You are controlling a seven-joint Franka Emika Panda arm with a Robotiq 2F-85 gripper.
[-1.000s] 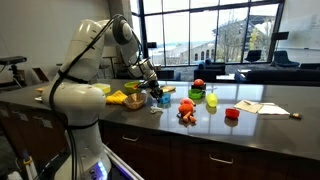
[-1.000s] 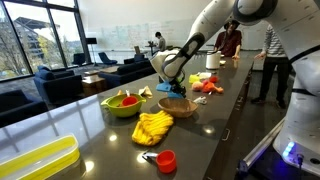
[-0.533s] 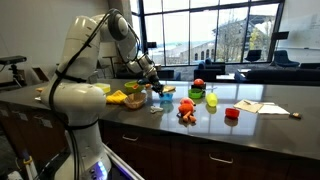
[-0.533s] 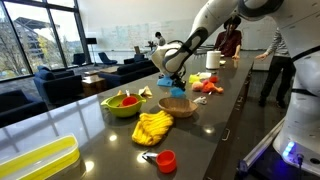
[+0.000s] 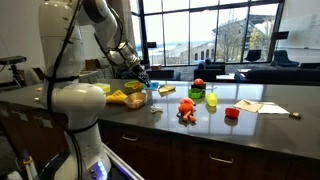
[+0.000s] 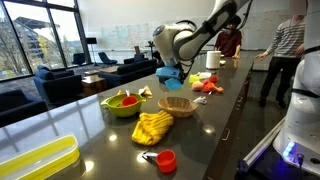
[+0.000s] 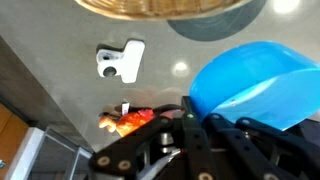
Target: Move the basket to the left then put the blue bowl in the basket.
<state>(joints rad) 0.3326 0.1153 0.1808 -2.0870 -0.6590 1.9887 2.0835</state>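
Observation:
Next, my gripper brings the blue bowl back over the basket's middle before it lowers and opens, because the bowl hangs past the basket's rim.
The tan wicker basket sits on the dark counter; it also shows in an exterior view and at the top edge of the wrist view. My gripper is shut on the rim of the light-blue bowl and holds it in the air above and slightly beyond the basket. In the wrist view the blue bowl fills the right side, with my gripper closed on its edge. In an exterior view the gripper hangs over the basket.
A yellow-green bowl, a yellow cloth, a red cup and a yellow tray lie near the basket. An orange toy, green cup and another red cup stand further along. A white object lies on the counter.
My gripper has lifted the blue bowl off the counter and carried it up and over toward the basket. The basket has not moved.

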